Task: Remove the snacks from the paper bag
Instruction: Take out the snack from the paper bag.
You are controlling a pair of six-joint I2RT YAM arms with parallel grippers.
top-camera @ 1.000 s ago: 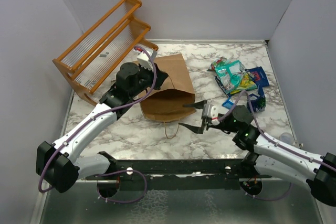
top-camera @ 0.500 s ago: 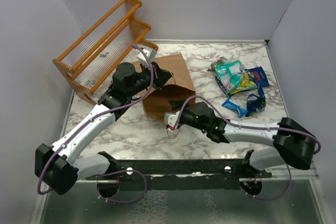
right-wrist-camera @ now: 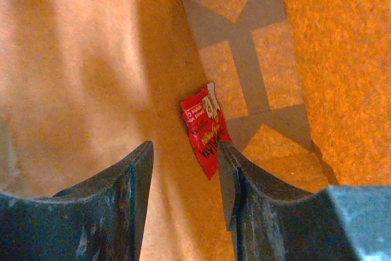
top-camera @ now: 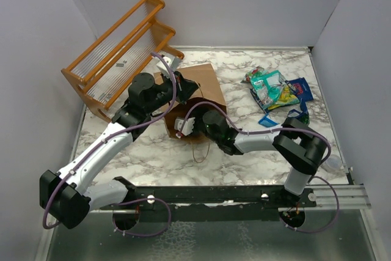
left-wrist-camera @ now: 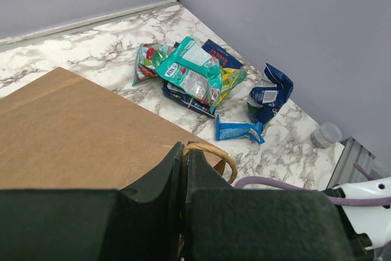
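Note:
My right gripper should go on reaching deeper, since the red packet lies alone ahead of its open fingers, until they straddle the packet, and then close.
The brown paper bag lies on its side on the marble table, mouth toward the arms. My left gripper is shut on its handle loop and top edge, with the bag's side below it in the left wrist view. My right arm reaches into the bag's mouth, so its fingers are hidden in the top view. Inside the bag, my right gripper is open, and a red packet lies on the paper just beyond its right finger. Several snacks lie piled outside at the right.
An orange wooden rack stands at the back left, close behind the left arm. Blue packets lie near the pile toward the right wall. A small clear cup sits by the right front edge.
My right arm has swung left from the table's right side and pushed its open gripper into the bag's mouth. My left gripper has kept its hold on the bag.

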